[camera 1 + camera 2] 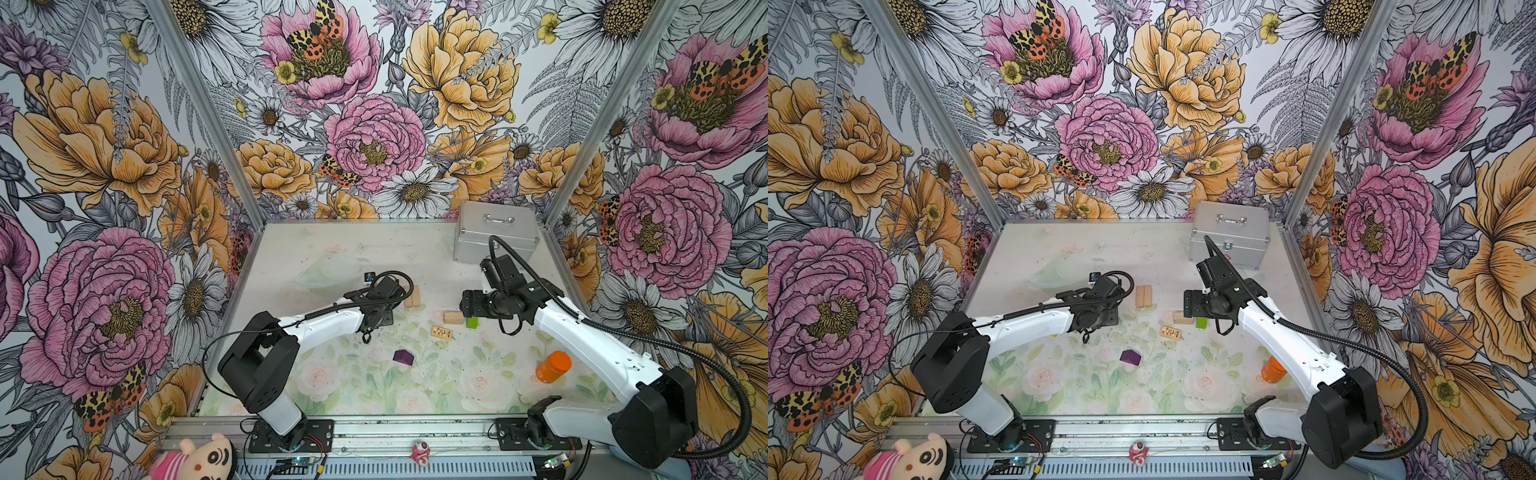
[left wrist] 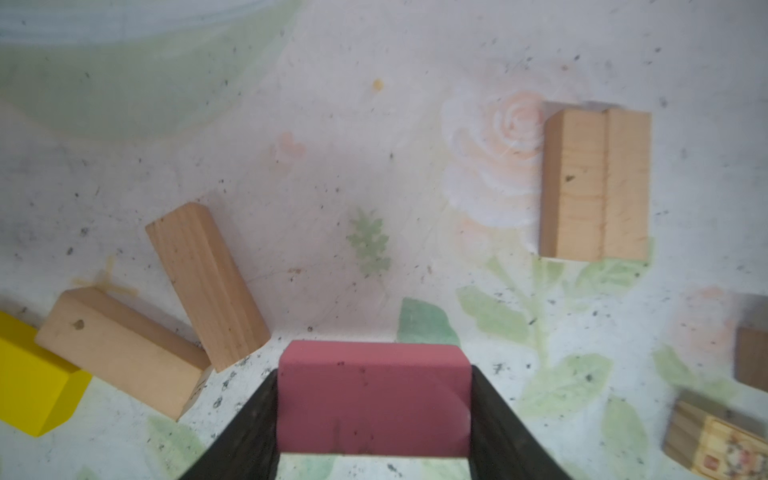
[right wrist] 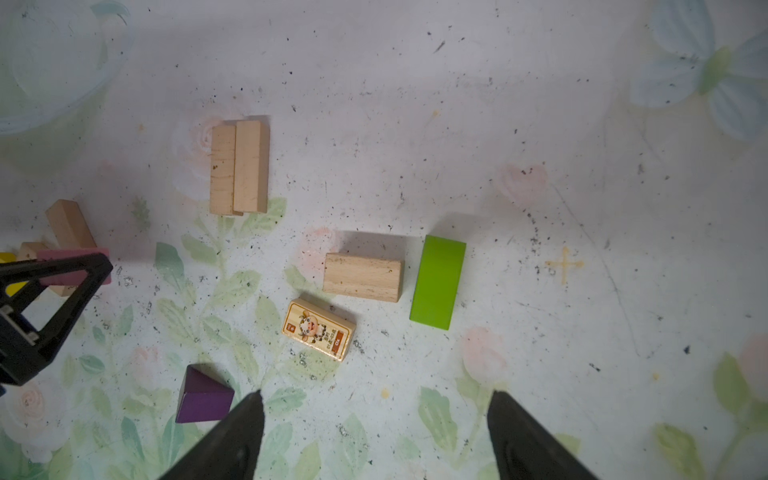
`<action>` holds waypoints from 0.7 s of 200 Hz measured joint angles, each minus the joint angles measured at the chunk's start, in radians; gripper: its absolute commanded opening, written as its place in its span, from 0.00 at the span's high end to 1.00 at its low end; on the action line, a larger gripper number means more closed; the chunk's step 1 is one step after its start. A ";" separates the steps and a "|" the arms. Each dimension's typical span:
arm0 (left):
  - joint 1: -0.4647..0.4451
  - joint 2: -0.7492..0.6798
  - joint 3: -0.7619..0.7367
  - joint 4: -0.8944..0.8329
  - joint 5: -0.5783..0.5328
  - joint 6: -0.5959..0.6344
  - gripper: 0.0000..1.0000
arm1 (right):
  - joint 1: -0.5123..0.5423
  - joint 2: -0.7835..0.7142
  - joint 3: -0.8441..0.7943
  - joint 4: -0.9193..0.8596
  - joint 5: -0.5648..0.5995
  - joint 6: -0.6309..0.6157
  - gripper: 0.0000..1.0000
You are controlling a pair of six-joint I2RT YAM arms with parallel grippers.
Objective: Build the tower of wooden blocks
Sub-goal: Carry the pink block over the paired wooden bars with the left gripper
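The pink block [image 2: 373,398] is level and crosswise to the paired tan planks, so the left gripper should keep on toward their far ends [image 2: 601,124] and release it across both.
My left gripper [image 2: 374,370] is shut on a pink block [image 2: 374,399], both fingers pressed against its ends. Beside it lie two loose tan planks [image 2: 203,282] and a yellow block [image 2: 29,382]. A pair of tan planks [image 1: 412,296] lies side by side mid-table. My right gripper [image 3: 376,395] hangs open and empty above the mat. Below it lie a tan block [image 3: 361,276], a lime-green block [image 3: 437,282], a picture-printed block [image 3: 319,328] and the dark purple house-shaped block [image 3: 203,399]. No stacked tower shows in any view.
A silver metal case [image 1: 496,232] stands at the back right. An orange bottle [image 1: 552,366] lies by the right arm. A pale bowl-like shape is printed on the mat behind the left wrist. Flowered walls close three sides.
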State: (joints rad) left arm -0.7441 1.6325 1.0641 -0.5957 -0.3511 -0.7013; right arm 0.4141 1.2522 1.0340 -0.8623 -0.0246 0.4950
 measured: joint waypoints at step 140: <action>-0.048 0.523 0.589 -0.076 0.018 0.062 0.45 | -0.056 -0.142 -0.037 -0.037 0.001 0.000 0.13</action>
State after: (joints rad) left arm -0.7925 2.1551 1.6535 -0.6712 -0.3332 -0.6392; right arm 0.3580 1.1099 0.9966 -0.8997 -0.0235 0.4950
